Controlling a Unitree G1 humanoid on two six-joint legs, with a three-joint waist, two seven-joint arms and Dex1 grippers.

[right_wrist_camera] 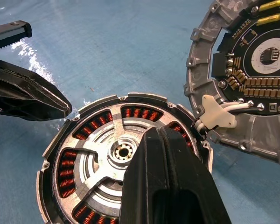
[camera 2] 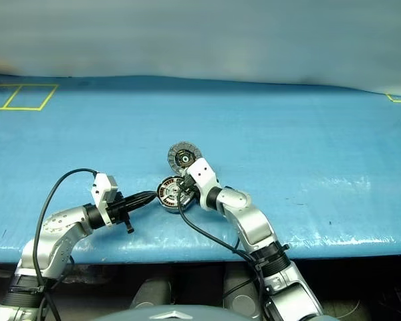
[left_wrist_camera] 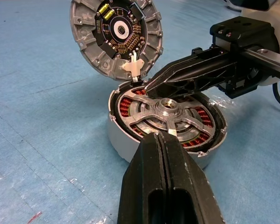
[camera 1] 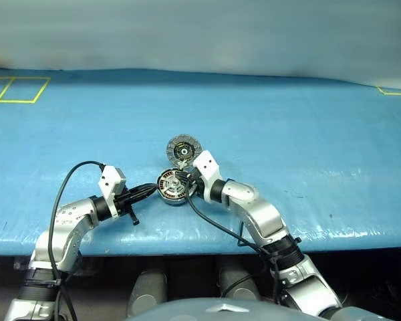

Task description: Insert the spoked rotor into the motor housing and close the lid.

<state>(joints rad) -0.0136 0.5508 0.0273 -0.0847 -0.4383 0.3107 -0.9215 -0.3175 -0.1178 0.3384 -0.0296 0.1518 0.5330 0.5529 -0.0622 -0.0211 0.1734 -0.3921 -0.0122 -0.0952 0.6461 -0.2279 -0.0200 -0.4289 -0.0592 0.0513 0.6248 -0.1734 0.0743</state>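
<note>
My right gripper is reaching over the spoked rotor [camera 1: 172, 186] in the lid's path. It should move back, go to the lid's rim [camera 1: 198, 144] and fold the lid over.
The motor housing [camera 1: 172, 187] sits on the blue table near its front edge, grey outside, with copper windings visible inside. The spoked rotor [left_wrist_camera: 166, 107] lies inside it, silver spokes meeting at a central hub with a black ring around the rim. The lid [camera 1: 182, 150] stands open behind the housing, joined to it by wires, its patterned inner face with a dark yellow-marked centre turned toward me. My left gripper [left_wrist_camera: 164, 136] is shut, its tips at the housing's left rim. My right gripper [right_wrist_camera: 161, 133] is shut too, reaching over the rotor from the right near the white connector.
The blue table cover [camera 1: 307, 147] stretches wide on all sides of the housing. Yellow tape squares [camera 1: 17, 90] mark the far left corner, and more yellow tape [camera 1: 394, 91] sits at the far right. The table's front edge [camera 1: 187, 244] runs just below both arms.
</note>
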